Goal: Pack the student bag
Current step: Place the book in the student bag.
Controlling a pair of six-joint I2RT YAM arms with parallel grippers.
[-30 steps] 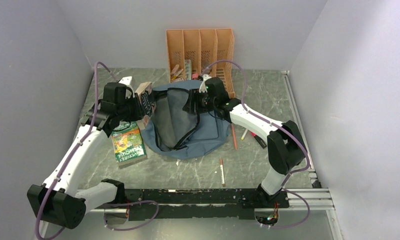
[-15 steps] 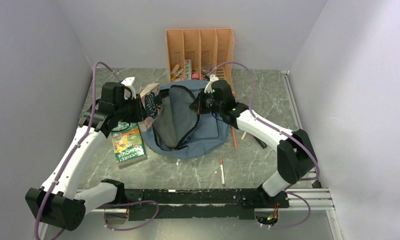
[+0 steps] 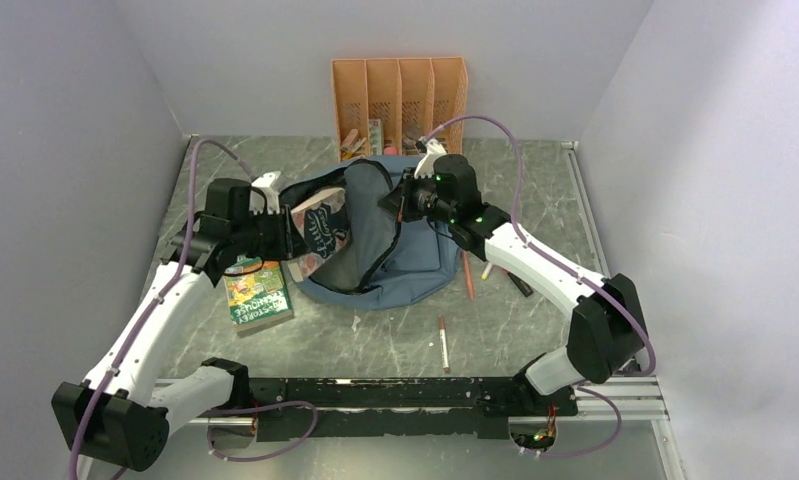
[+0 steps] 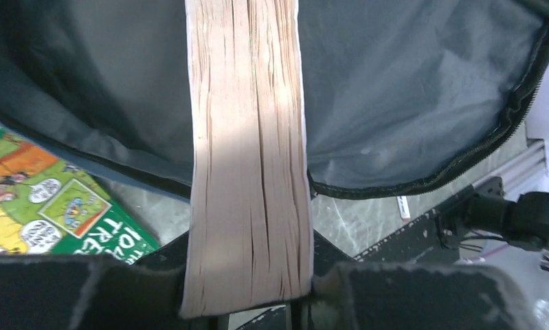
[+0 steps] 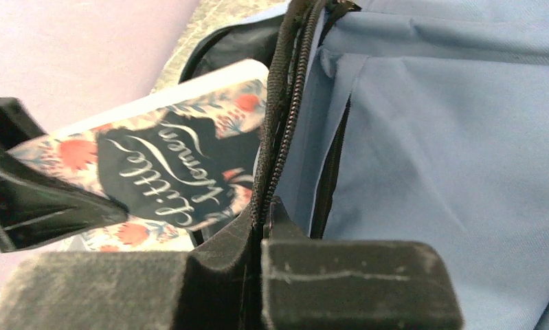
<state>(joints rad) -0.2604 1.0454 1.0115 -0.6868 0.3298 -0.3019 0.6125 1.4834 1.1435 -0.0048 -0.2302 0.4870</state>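
Note:
The floral-covered book's near end [image 3: 298, 269] sticks out past the bag's rim, so my left gripper needs to push the book far in under the flap [image 3: 366, 212] that my right gripper is holding up.
The student bag [image 3: 420, 258], dusty blue with black zip trim, lies mid-table with its mouth held wide. My right gripper [image 3: 400, 198] is shut on the zip edge [image 5: 279, 124] of the upper flap and holds it up; blue fabric [image 5: 450, 137] fills the right wrist view. My left gripper [image 3: 291, 238] is shut on a thick floral-covered book [image 3: 323, 226]. The book's far end reaches into the bag's mouth. In the left wrist view its page edge [image 4: 247, 158] runs between my fingers [image 4: 247, 292] towards the grey lining [image 4: 409, 89]. The cover [image 5: 168, 172] reads "Little Women".
A green comic book [image 3: 257, 292] lies flat left of the bag, under my left arm. An orange slotted file organizer [image 3: 400, 95] stands against the back wall. Loose pens [image 3: 443, 342] and a marker [image 3: 517, 282] lie right of the bag. The black base rail [image 3: 415, 395] runs along the near edge.
My right gripper has shut on the zip edge and pulled the flap up and to the right, widening the mouth. My left gripper has carried the book rightwards into the opening.

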